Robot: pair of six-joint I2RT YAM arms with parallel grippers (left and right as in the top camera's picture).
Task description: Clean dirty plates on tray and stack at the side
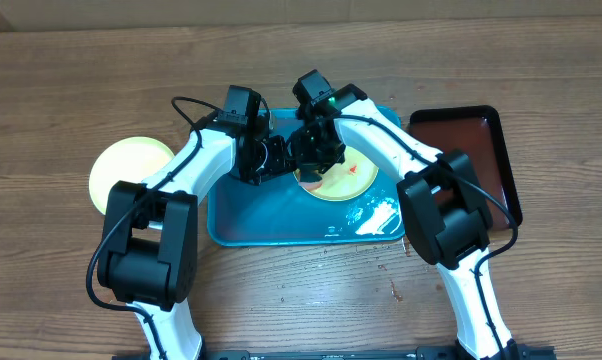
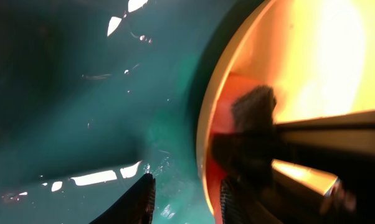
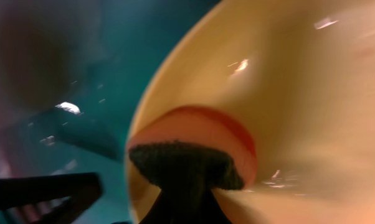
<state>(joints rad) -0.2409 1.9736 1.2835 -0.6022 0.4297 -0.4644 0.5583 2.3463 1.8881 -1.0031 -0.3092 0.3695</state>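
Observation:
The robot's right gripper should wipe back over the plate toward the red sauce smear, because the sponge is already at the plate's rim by the left gripper.
A pale yellow-green plate with a red sauce smear lies on the right half of the turquoise tray. My right gripper is shut on a red sponge with a dark scouring face, which presses on the plate near its left rim. My left gripper hovers low over the tray, open. Its right finger is at the plate's rim and its left finger is over bare tray. A second pale yellow plate lies on the table to the tray's left.
A dark brown-red tray sits at the right, close to the turquoise tray. A wet, shiny patch lies in the turquoise tray's front right corner. Small red specks dot the wooden table in front of it.

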